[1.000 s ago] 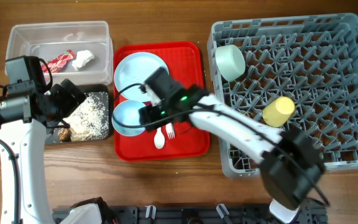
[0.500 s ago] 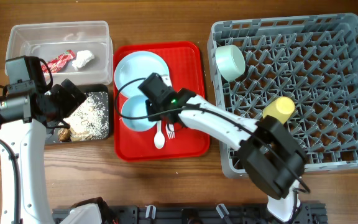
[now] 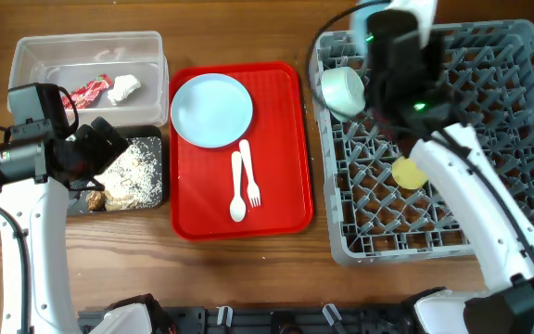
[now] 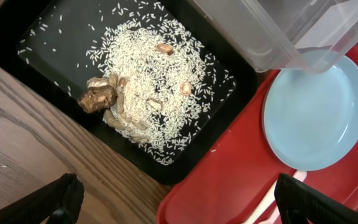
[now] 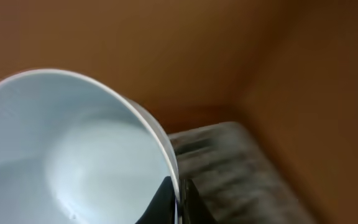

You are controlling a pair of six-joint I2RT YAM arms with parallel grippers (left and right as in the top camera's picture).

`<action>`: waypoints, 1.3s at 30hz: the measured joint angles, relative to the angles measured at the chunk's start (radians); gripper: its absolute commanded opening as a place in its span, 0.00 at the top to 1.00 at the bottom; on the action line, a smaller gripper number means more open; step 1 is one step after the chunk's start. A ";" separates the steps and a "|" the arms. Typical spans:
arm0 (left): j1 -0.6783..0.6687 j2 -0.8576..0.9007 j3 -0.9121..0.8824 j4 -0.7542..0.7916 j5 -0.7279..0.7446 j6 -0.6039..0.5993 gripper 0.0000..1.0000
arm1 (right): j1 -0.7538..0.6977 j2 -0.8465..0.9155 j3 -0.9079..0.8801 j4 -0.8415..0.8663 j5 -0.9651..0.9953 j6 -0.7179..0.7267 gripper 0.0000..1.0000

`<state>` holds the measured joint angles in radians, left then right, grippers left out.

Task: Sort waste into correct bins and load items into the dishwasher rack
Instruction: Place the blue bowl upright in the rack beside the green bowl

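Note:
The pale blue bowl [image 3: 367,17] is hanging over the rack's back edge behind the mint green bowl. Next, my right gripper swings it inward and brings it down beside the mint green bowl.
My right gripper [image 5: 179,194] is shut on the rim of the pale blue bowl [image 5: 73,149], one finger inside and one outside. It is raised over the back left of the grey dishwasher rack [image 3: 489,139]. The mint green bowl [image 3: 343,90] and yellow cup [image 3: 406,173] lie in the rack. The pale blue plate [image 3: 211,110], spoon [image 3: 237,190] and fork [image 3: 251,181] rest on the red tray [image 3: 281,139]. My left gripper [image 4: 182,211] hangs open above the black tray [image 4: 17,37] of rice scraps [image 4: 148,81]. The red wrapper [image 3: 89,91] and white scrap [image 3: 123,87] lie in the clear tub [image 3: 40,56].
The clear tub's corner [image 4: 278,37] overhangs the plate [image 4: 319,112] in the left wrist view. Brown food lumps [image 4: 98,96] sit in the rice. Bare wood table [image 3: 248,278] runs along the front. My right arm [image 3: 471,195] crosses the rack.
My right gripper closed on the pale blue bowl, lifted it off the red tray and swung right, to above the rack's back left. The left arm has not moved.

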<state>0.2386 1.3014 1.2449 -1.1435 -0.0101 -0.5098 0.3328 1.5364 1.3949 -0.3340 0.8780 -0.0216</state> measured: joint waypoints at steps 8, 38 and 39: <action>0.000 0.000 0.000 0.007 0.000 0.000 0.00 | -0.159 0.188 0.000 0.086 0.271 -0.301 0.96; 0.000 0.000 0.000 0.006 0.000 0.000 0.00 | -0.066 0.409 0.002 0.013 0.380 -0.158 0.95; 0.000 0.000 0.000 0.006 0.000 0.000 0.00 | -0.060 0.408 0.002 0.000 0.371 -0.144 0.93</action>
<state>0.2386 1.3014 1.2449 -1.1370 -0.0097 -0.5098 0.2726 1.9446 1.3972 -0.3340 1.2488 -0.1658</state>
